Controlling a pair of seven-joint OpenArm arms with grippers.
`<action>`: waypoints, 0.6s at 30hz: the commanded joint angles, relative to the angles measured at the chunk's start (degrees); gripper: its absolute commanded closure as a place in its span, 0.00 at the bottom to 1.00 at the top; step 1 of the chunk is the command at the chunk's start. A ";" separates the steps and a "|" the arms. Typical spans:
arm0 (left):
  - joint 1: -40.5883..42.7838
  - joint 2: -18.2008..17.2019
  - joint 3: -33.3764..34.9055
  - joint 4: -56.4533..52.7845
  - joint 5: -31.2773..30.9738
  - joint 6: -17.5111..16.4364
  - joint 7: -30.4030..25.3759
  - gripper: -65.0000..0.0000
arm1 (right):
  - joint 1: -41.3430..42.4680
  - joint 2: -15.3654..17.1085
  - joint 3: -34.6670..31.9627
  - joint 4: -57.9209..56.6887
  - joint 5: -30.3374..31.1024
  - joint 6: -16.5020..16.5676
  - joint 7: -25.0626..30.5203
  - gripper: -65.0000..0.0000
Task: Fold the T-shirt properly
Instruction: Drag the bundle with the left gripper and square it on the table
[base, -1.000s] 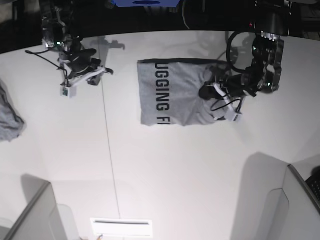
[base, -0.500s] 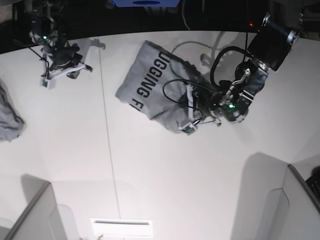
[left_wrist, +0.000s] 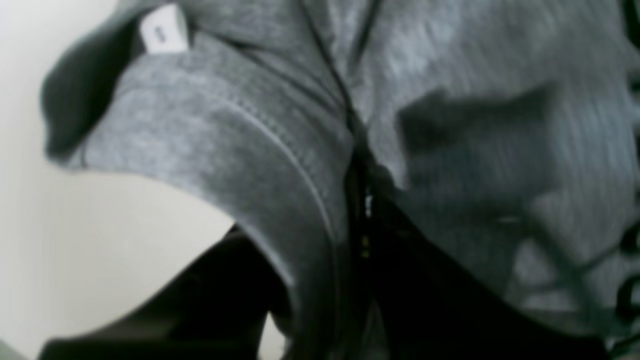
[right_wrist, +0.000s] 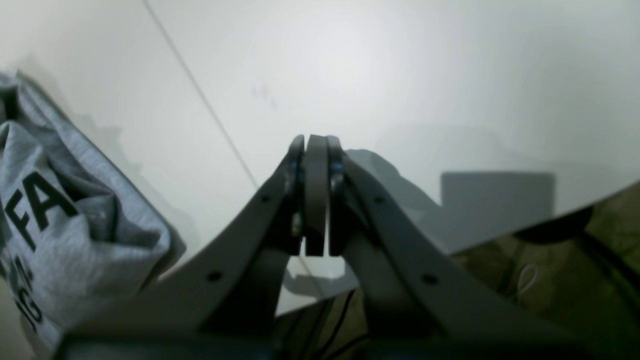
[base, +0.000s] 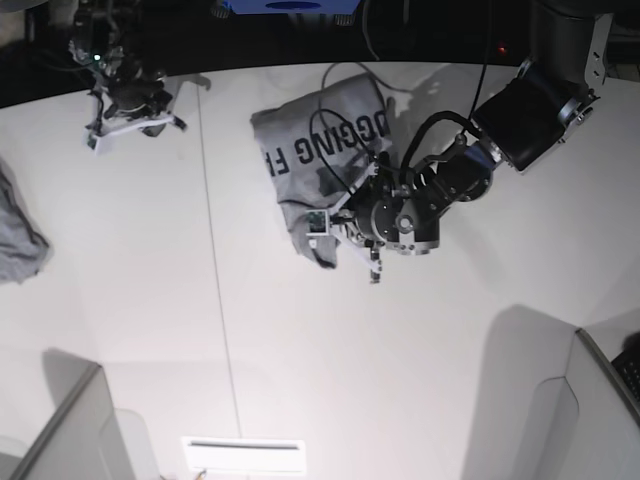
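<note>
I should keep pulling with my left gripper until the T-shirt lies straight and then let go, because it pinches the T-shirt's far edge (base: 322, 256) and the way to the seam (base: 217, 258) is clear.
The heather-grey T-shirt (base: 315, 135) with black lettering lies bunched and twisted on the white table (base: 300, 350), far centre. My left gripper (base: 343, 232) is shut on its near edge, and the arm lies across the cloth. In the left wrist view, grey fabric (left_wrist: 240, 150) with a stitched hem and a white tag (left_wrist: 162, 30) fills the frame, pinched over a dark finger (left_wrist: 210, 295). My right gripper (base: 128, 122) is shut on nothing at the far left. The right wrist view shows its fingertips (right_wrist: 316, 200) pressed together, with the T-shirt (right_wrist: 55, 235) to their left.
A smaller piece of grey cloth (base: 20, 240) lies at the table's left edge. Grey panels stand at the near left corner (base: 70, 430) and the near right corner (base: 590, 410). A white sheet (base: 243, 455) lies at the front edge. A seam (base: 215, 280) runs across the table.
My left gripper has dragged the T-shirt leftward and turned it, so the once flat cloth is crumpled. The right gripper has drifted toward the far left corner, still shut.
</note>
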 joint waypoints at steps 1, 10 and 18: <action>0.36 -0.87 0.43 -0.92 3.60 -0.95 1.45 1.00 | -0.02 0.51 0.29 0.83 -0.22 0.42 1.19 1.00; 0.27 3.43 0.43 -1.00 6.94 -0.95 -0.75 1.00 | -0.19 -1.86 0.38 0.83 -0.22 0.42 1.19 1.00; -0.87 9.85 0.43 -10.23 6.94 -0.95 -0.66 1.00 | -0.19 -1.86 0.38 0.83 -0.22 0.42 1.19 1.00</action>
